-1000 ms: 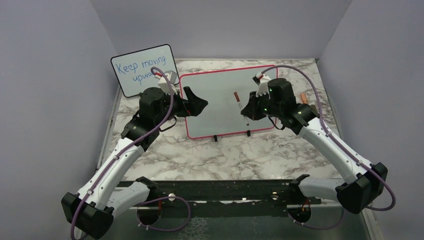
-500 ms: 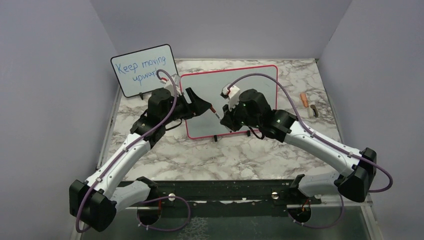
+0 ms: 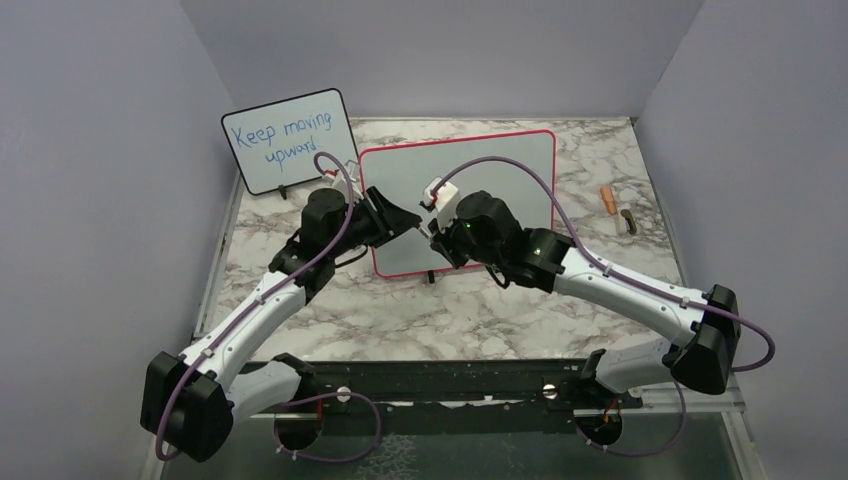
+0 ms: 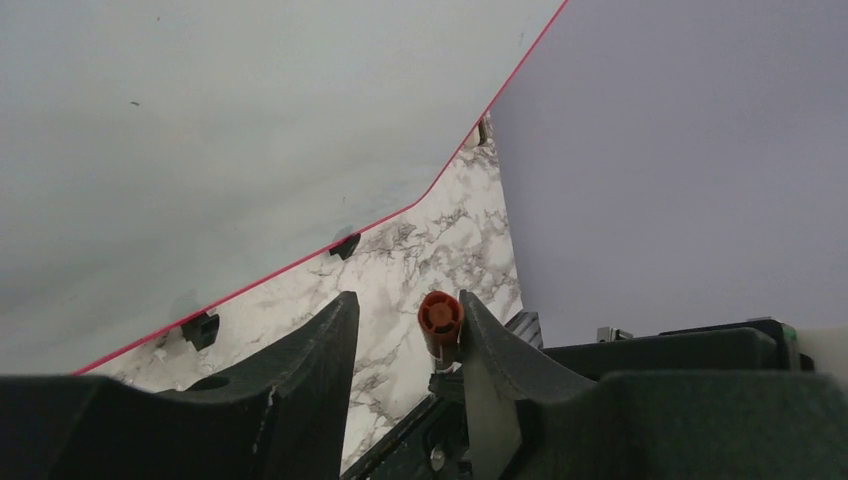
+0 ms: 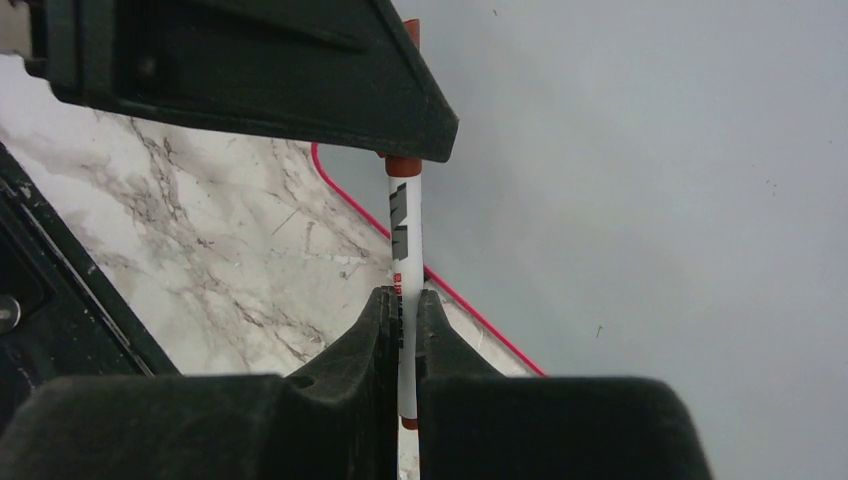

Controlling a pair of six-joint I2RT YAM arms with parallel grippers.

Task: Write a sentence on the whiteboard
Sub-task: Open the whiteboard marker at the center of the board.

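Observation:
The marker lies at a steep slant across the right gripper's fingers point(image 5: 408, 308), so its cap point(image 4: 440, 318) should be held by the left gripper while the right gripper takes the marker's body from behind.
The whiteboard point(image 3: 490, 170) with a red-pink frame stands at the back centre, and its surface point(image 4: 200, 130) point(image 5: 650, 150) is blank. A sentence is in view on a small board at the back left. In front of the board's lower left corner, my right gripper point(image 3: 438, 240) point(image 5: 403, 295) is shut on a white marker point(image 5: 405, 240). The marker's red-brown cap point(image 4: 440, 318) points into my left gripper point(image 3: 405, 222) point(image 4: 405, 300). That gripper is open. The cap rests against one finger, with a gap to the other. In the right wrist view a finger of the left gripper crosses the middle of the cap, and the cap's end shows beyond it.
The small black-framed board point(image 3: 288, 140) with blue writing stands at the back left. An orange piece point(image 3: 607, 198) and a small dark object point(image 3: 628, 222) lie at the right on the marble table point(image 3: 450, 310). Grey walls close three sides. A black rail point(image 3: 450, 380) runs along the front.
The right arm has carried the marker left across the board to the left gripper. The left arm has moved slightly right, and its jaws have narrowed around the cap.

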